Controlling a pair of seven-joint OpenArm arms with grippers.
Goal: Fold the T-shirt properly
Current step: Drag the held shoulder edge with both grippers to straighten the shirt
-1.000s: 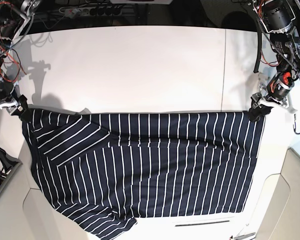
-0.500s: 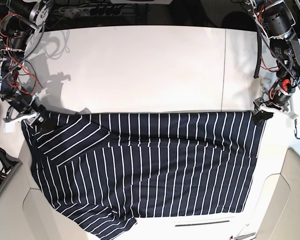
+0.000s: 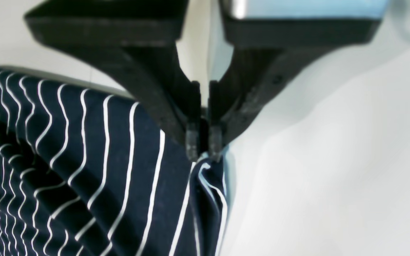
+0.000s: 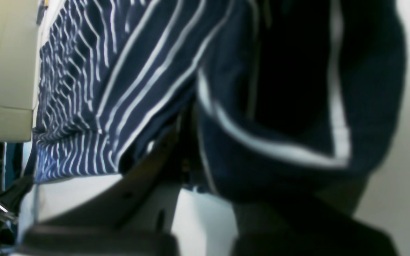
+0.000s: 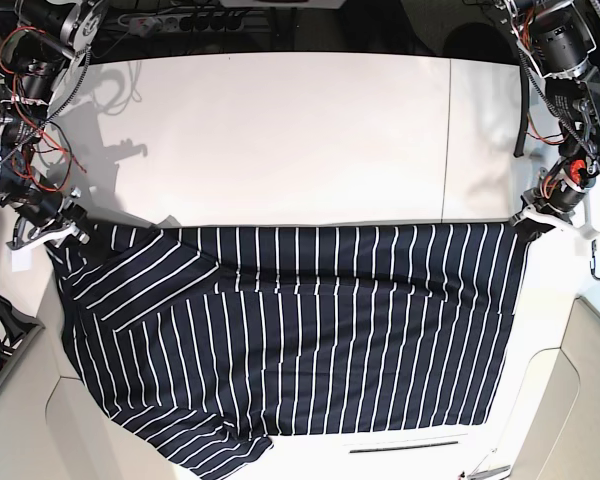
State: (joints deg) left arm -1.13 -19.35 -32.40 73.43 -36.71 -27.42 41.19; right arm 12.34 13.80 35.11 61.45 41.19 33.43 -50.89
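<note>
My grippers are holding the T-shirt's edge (image 5: 320,230) straight between them, so my right gripper should keep pulling over the open white table (image 5: 140,110) until that edge gets close to the side of the table nearest my base.
The T-shirt (image 5: 310,330), dark navy with thin white stripes, lies spread flat over the near half of the white table, one sleeve folded in at the left. At its far right corner my left gripper (image 5: 526,222) is shut; in the left wrist view the black fingertips (image 3: 192,142) pinch a bunched corner of the T-shirt (image 3: 84,160). My right gripper (image 5: 68,236) sits at the far left corner. In the right wrist view the T-shirt (image 4: 137,71) is gathered over the right gripper (image 4: 190,149), blurred and close, hiding one finger.
The white table (image 5: 280,130) stretches away behind the shirt, with a seam at the right (image 5: 448,140). A power strip (image 5: 180,20) lies along the far edge. Loose wires (image 5: 20,90) hang on the left arm base. Beige panels (image 5: 590,400) flank the near corners.
Both grippers have gone from open to shut on the shirt's far corners. The right gripper moved in onto the left corner; the left one shifted slightly up and right.
</note>
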